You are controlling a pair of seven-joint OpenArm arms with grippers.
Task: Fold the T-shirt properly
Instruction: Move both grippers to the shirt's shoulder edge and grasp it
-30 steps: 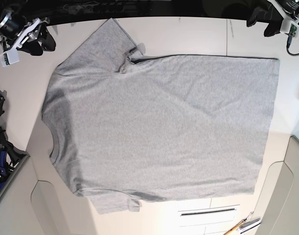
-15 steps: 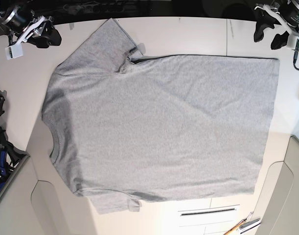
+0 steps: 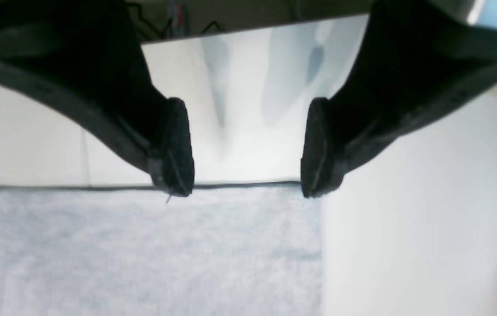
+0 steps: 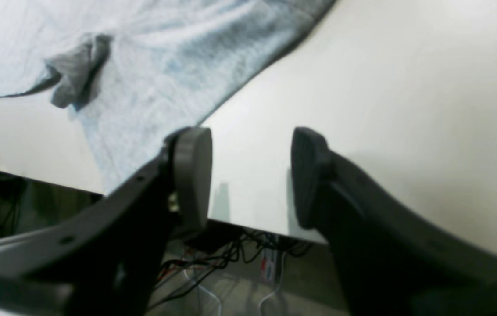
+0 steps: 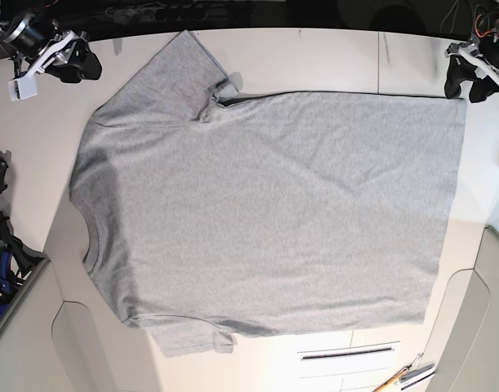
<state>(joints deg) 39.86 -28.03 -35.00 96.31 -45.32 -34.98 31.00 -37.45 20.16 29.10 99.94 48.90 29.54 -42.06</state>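
The sleeve's slanted edge lies flat and the way is clear. My right gripper keeps moving toward the near sleeve until its open fingers straddle that edge.
The T-shirt lies spread flat, plain grey side up, its neck at the left and its hem at the right. My left gripper hangs open just above the hem's far corner. In the left wrist view its fingertips straddle the shirt's far edge near that corner of the T-shirt, left gripper holding nothing. My right gripper stands open over bare table left of the far sleeve. The right wrist view shows the right gripper empty, with the T-shirt sleeve beyond it.
The table's far edge drops off right under the right gripper, with cables below. Dark clamps sit at the left edge. A slotted panel and some hand tools lie at the near right.
The left gripper has travelled right and down the base view, from the far table edge to the hem's far corner. The right gripper shifted only slightly. The shirt has not moved.
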